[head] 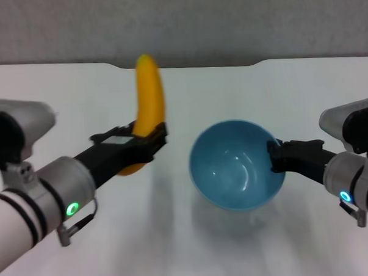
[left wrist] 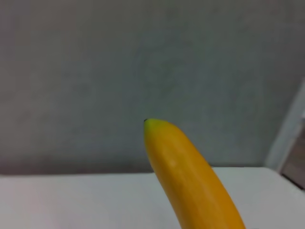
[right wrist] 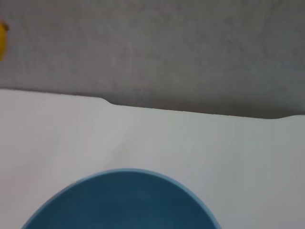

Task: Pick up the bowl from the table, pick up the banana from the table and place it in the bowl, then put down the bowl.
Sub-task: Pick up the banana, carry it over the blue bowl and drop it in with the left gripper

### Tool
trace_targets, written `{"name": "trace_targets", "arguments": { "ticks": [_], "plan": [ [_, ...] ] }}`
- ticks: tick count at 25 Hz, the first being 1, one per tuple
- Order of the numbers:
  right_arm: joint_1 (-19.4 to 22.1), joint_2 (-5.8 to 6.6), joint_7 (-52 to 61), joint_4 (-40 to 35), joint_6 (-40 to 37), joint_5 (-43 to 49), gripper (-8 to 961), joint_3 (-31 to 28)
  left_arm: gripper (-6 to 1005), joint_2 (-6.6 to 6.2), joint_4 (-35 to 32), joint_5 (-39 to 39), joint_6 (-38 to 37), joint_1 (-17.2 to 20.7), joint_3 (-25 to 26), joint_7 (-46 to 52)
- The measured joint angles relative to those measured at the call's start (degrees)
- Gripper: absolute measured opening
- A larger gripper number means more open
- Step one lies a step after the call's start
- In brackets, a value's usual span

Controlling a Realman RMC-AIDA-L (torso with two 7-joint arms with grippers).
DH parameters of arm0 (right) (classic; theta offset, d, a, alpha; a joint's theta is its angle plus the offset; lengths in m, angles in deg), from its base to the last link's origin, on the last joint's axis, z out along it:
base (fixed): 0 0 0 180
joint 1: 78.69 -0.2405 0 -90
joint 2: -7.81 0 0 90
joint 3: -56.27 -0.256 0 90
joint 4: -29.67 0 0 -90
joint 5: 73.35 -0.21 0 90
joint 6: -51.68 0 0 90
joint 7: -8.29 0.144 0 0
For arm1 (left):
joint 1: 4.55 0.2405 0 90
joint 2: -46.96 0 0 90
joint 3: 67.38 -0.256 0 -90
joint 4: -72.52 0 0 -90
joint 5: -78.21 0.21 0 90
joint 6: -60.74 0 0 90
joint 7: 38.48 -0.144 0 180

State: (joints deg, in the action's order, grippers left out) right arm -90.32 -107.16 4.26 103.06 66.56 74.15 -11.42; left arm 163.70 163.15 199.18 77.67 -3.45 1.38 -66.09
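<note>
The path from the banana to the empty bowl's opening is free, so my left gripper should keep moving the banana over until its lower end is inside.
My left gripper is shut on the yellow-orange banana near its lower end and holds it almost upright above the table, left of the bowl. The banana's tip shows in the left wrist view. My right gripper is shut on the right rim of the light-blue bowl and holds it tilted a little above the white table, its shadow underneath. The bowl's rim shows in the right wrist view. The bowl is empty.
The table's far edge has a shallow notch against a grey wall. The notch also shows in the right wrist view. A sliver of the banana sits at that view's edge.
</note>
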Motion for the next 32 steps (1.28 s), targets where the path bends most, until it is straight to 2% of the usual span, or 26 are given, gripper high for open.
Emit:
{"name": "trace_targets", "arguments": {
  "ticks": [4,12,13,21,26,32],
  "plan": [
    [-1.11,0.07,-0.57,-0.39,-0.80,-4.38,48,1.34,555,0.09,0.60,-6.28,-0.28,-1.53,-0.94,-6.86],
    [-3.45,0.07,-0.85,-0.99,-0.26,-7.15,48,3.29,562,0.07,0.64,-18.97,-0.25,-2.96,-2.86,-18.99],
    [-3.63,0.07,-0.86,-1.09,-0.20,-7.41,48,3.44,563,0.07,0.65,-22.94,0.02,-3.28,-3.25,-22.78],
    [-5.43,0.10,-0.96,-1.46,-0.04,-8.96,49,5.31,571,0.06,-1.73,-34.19,0.85,-4.76,-4.34,-32.98],
    [-5.79,0.08,-1.47,-0.49,0.42,-9.15,49,6.17,576,0.06,-4.72,-38.01,2.22,-6.36,-4.32,-35.08],
    [-5.41,0.07,-2.14,0.82,0.45,-9.16,49,6.26,581,0.11,-6.73,-38.84,2.51,-6.82,-3.86,-35.22]
  ]
}}
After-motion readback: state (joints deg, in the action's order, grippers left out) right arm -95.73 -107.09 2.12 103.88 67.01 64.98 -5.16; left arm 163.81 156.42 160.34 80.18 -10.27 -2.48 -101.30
